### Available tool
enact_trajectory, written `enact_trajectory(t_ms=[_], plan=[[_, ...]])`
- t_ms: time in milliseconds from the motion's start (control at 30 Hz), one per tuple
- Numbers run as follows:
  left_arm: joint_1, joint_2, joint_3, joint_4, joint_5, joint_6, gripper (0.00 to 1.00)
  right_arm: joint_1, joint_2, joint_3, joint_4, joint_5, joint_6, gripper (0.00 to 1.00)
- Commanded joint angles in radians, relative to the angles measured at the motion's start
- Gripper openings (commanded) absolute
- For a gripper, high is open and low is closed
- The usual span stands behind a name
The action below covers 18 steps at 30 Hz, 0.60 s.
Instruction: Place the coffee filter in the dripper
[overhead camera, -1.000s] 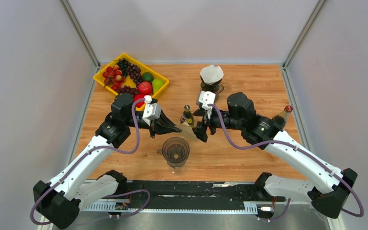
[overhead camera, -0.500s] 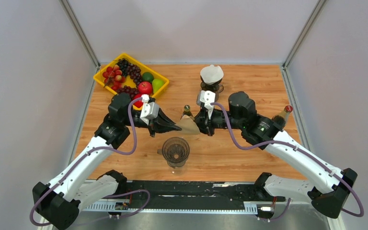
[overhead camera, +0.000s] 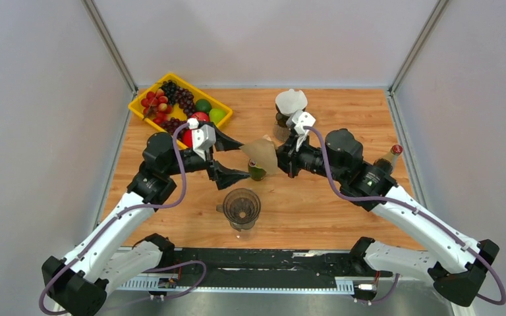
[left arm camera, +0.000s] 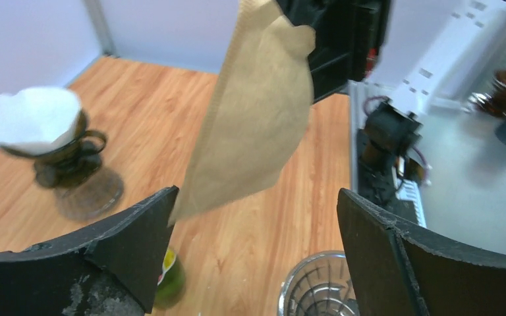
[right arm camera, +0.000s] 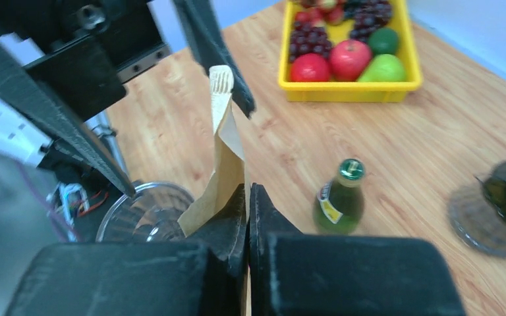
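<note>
Next, I move my left gripper outward, turn it and pinch the coffee filter's loose edge (overhead camera: 245,152), because the coffee filter's broad side (overhead camera: 261,155) slants across my left gripper's open fingers.
The brown paper coffee filter (overhead camera: 261,153) hangs in the air above the table, pinched at its edge by my right gripper (overhead camera: 282,158), which is shut on it. The right wrist view shows the filter (right arm camera: 227,164) rising from between the closed fingertips of that gripper (right arm camera: 248,191). My left gripper (overhead camera: 237,160) stands wide open just left of the filter (left arm camera: 257,118), its fingers (left arm camera: 132,243) apart and not gripping it. The clear glass dripper (overhead camera: 241,207) stands on the table below and nearer, empty (right arm camera: 143,214).
A small green bottle (overhead camera: 257,172) stands under the filter. At the back is a dark dripper stand holding a white filter (overhead camera: 291,104). A yellow fruit tray (overhead camera: 141,108) sits at the back left, and a brown bottle (overhead camera: 389,158) behind the right arm.
My right gripper closed on the filter and my left gripper opened and let it go. The right arm has drawn back and lifted the filter.
</note>
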<state>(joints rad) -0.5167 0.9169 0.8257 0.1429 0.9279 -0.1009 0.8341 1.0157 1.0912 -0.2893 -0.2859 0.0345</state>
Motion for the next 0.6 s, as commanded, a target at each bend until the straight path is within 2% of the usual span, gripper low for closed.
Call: enact_trajectory(t_ms=[0, 133, 200, 333, 567], plan=[[-0.001, -0.042, 0.026, -0.032, -0.289, -0.129, 1.00, -0.004, -0.040, -0.015, 0.044, 0.296, 0.163, 0.00], [-0.011, -0.028, 0.091, -0.113, -0.512, -0.224, 1.00, -0.004, -0.011, 0.022, -0.047, 0.596, 0.380, 0.00], [-0.039, -0.015, 0.113, -0.135, -0.597, -0.244, 1.00, -0.004, 0.014, 0.052, -0.093, 0.674, 0.474, 0.00], [-0.150, 0.038, 0.162, -0.174, -0.784, -0.202, 1.00, -0.003, 0.056, 0.094, -0.109, 0.695, 0.593, 0.00], [-0.340, 0.179, 0.258, -0.218, -0.920, -0.074, 1.00, -0.004, 0.132, 0.162, -0.144, 0.686, 0.649, 0.00]])
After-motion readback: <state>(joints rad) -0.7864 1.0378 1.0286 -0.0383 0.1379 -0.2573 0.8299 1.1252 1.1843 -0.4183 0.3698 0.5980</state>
